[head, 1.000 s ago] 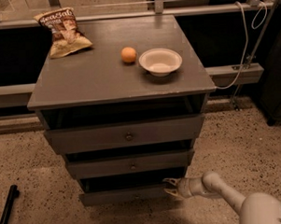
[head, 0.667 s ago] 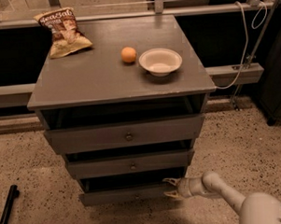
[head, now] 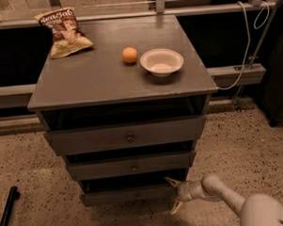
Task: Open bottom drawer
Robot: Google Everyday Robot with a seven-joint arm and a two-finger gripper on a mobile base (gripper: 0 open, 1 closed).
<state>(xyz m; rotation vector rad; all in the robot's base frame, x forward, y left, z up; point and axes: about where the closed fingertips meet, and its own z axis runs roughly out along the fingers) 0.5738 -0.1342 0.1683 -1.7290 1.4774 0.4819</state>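
Note:
The end of the bottom drawer's front (head: 172, 190) is at my gripper's spread fingers, so next I reach over the front's top edge into the dark gap (head: 160, 178) and pull.
The bottom drawer (head: 126, 196) is the lowest and narrowest grey front of the cabinet, and it stands pulled out a little, with a dark gap above it. My gripper (head: 174, 195) is low at the drawer's right end, close to the floor. Its two pale fingers are spread, one (head: 172, 182) at the top edge of the drawer front and one (head: 176, 207) below it. The white arm (head: 220, 191) reaches in from the lower right. The drawer's knob is too dark to make out.
The middle drawer (head: 132, 166) and top drawer (head: 128, 136) sit above it, each slightly out. On the cabinet top (head: 97, 79) lie a chip bag (head: 62, 31), an orange (head: 129, 55) and a white bowl (head: 161, 62). A black pole (head: 7, 210) stands at the lower left, on speckled floor.

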